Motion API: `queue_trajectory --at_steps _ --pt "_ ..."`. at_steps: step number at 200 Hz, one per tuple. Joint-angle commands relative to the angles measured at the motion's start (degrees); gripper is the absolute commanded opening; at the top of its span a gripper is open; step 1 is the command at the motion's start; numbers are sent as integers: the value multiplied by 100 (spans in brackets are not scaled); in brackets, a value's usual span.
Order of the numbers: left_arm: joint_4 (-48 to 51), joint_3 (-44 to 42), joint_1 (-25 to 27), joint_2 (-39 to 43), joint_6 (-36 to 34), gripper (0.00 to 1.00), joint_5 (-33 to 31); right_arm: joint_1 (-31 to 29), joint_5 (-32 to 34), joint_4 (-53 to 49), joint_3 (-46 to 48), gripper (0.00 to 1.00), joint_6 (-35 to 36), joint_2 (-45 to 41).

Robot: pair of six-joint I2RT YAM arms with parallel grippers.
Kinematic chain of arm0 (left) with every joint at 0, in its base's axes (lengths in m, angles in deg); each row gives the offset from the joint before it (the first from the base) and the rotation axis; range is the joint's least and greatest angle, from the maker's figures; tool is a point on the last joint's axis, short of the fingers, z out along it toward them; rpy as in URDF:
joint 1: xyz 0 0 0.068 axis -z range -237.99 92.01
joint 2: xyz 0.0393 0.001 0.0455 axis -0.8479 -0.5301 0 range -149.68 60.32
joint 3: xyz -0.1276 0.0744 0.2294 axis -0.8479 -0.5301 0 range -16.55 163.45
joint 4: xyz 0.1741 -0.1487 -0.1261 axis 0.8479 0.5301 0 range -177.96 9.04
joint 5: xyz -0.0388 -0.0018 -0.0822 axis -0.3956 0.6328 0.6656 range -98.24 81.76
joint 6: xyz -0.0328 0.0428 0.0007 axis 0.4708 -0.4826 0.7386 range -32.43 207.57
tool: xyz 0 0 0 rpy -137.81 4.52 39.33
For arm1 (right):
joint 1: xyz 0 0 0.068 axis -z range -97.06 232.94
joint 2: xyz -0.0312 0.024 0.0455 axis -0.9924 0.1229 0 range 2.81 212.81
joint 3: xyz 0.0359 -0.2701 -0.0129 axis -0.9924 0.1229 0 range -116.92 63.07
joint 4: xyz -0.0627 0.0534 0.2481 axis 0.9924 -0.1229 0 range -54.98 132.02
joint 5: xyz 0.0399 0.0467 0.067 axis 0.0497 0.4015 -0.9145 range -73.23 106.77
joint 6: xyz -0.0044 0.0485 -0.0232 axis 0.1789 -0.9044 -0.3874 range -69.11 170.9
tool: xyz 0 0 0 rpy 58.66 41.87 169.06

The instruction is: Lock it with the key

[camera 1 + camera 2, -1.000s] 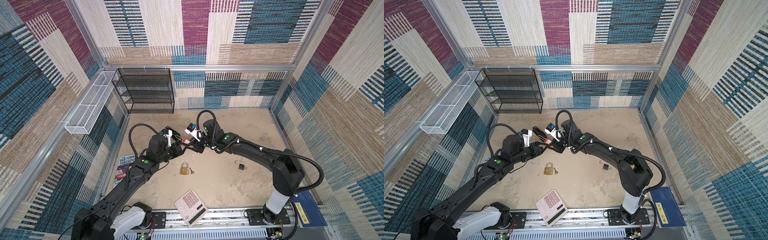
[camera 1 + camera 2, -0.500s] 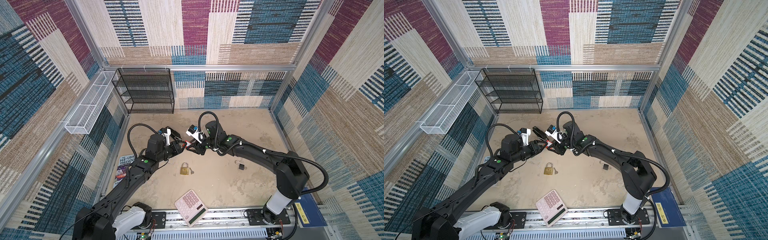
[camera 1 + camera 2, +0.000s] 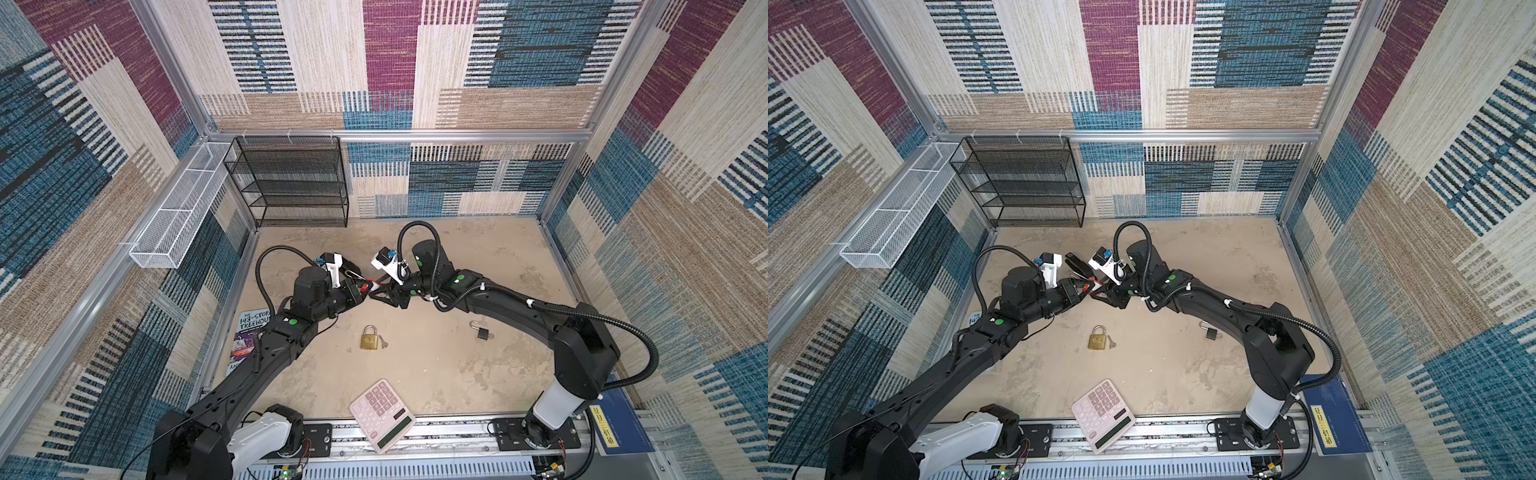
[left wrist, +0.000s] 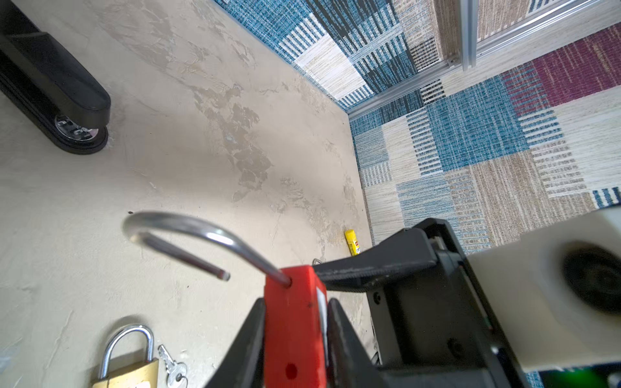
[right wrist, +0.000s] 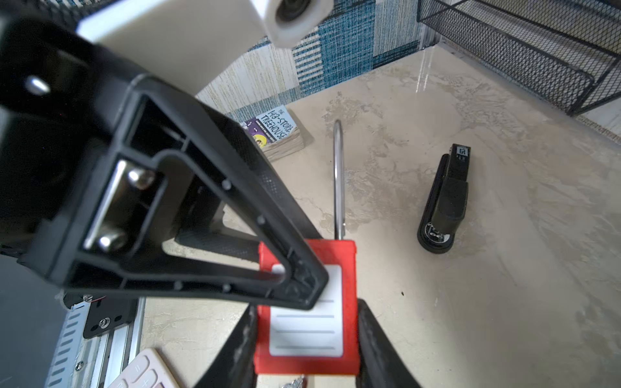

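Observation:
With both grippers on the red padlock's body and its shackle open [image 4: 187,227], my right gripper next takes the body's bottom end [image 5: 306,365] so my left gripper can reach the shackle.
A red padlock [image 3: 368,286] [image 3: 1090,286] hangs above the floor between both arms. In the left wrist view its red body [image 4: 295,336] sits pinched between my left gripper's [image 4: 295,304] fingers, and the steel shackle [image 4: 188,231] stands swung open. In the right wrist view my right gripper [image 5: 307,307] is shut on the body's two edges, white label [image 5: 305,322] facing the camera. A silvery bit of metal [image 5: 295,383] shows under the body; whether it is the key I cannot tell. A small silver key [image 4: 173,368] lies on the floor beside a brass padlock [image 3: 368,337].
A small black padlock [image 3: 481,331] lies right of centre. A pink calculator [image 3: 382,415] rests at the front rail. A black stapler [image 5: 445,201] lies behind the grippers. A book [image 3: 251,332] lies at the left wall. A black mesh rack [image 3: 291,183] stands at the back.
My left gripper's fingers have closed onto the red padlock's body. The right arm shifted slightly and keeps its grip.

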Motion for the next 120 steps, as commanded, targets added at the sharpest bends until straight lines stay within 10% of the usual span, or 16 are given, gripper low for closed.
queue_trajectory --at_steps 1,67,120 --pt "-263 37 2 53 113 16 141 -7 -134 300 -64 33 -78 -11" --pt "-393 72 -83 158 136 0 17 19 -58 186 -171 78 -89 -89" --pt "-2035 -270 -342 461 490 1 35 834 -1541 1381 287 87 -1519 -629"
